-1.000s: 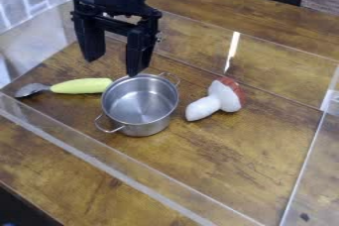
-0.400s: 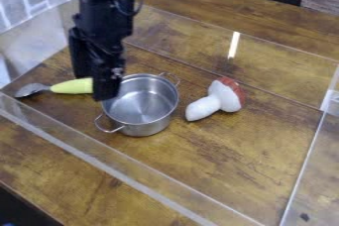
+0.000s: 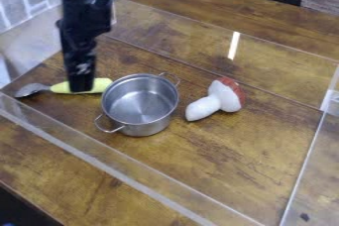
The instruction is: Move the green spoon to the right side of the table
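Observation:
My fingers are open, and the green spoon's silver neck [image 3: 48,89] is clear of the pot. My gripper should keep going down toward that neck and close across it.
The green spoon [image 3: 95,86] lies on the left part of the table [image 3: 245,166], its yellow-green handle pointing right toward the pot and its small silver bowl at the far left. My gripper [image 3: 79,75] hangs straight down over the middle of the handle, turned side-on to the camera. Its dark fingers stand open, their tips down at the handle and hiding part of it. Nothing is lifted; the spoon rests flat on the wood.
A silver pot [image 3: 141,104] with two small handles stands just right of the spoon. A white-and-red mushroom toy [image 3: 215,101] lies right of the pot. Low clear acrylic walls [image 3: 326,106] edge the tabletop.
The gripper has moved left and down from above the pot's back rim to the spoon's handle, turning about its vertical axis. Spoon, pot and mushroom have not moved.

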Robot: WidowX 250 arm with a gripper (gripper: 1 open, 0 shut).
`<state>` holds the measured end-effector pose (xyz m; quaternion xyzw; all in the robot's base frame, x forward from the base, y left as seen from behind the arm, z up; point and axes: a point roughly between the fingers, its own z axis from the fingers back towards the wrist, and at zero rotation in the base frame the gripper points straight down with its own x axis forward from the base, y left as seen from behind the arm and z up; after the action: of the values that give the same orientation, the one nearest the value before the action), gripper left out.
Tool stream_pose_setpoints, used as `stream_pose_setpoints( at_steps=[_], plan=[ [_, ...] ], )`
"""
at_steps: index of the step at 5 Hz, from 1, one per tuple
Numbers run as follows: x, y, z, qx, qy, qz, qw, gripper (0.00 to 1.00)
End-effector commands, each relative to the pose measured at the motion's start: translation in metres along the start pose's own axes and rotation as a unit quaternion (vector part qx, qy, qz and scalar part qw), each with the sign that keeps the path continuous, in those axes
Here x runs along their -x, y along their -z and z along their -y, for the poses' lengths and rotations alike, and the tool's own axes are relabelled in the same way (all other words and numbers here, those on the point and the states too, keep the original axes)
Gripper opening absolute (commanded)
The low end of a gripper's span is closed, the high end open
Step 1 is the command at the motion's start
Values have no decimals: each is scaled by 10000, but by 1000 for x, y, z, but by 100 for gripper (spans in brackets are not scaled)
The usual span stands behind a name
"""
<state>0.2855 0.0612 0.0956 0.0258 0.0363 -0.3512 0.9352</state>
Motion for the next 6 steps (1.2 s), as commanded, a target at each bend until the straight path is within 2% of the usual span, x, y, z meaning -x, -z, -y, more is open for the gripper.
stream_pose_setpoints(
  at_steps=[1,2,3,4,5,6],
  plan=[
    [14,2,-15,-467,270,266,9982,100],
    [12,19,-30,-663,865,430,9931,100],
    [10,34,-43,-759,1418,557,9854,100],
    [7,54,-46,-845,1539,634,9824,100],
    [2,58,-43,-926,1437,725,9826,100],
    [3,60,-42,-946,1348,794,9832,100]
  ],
)
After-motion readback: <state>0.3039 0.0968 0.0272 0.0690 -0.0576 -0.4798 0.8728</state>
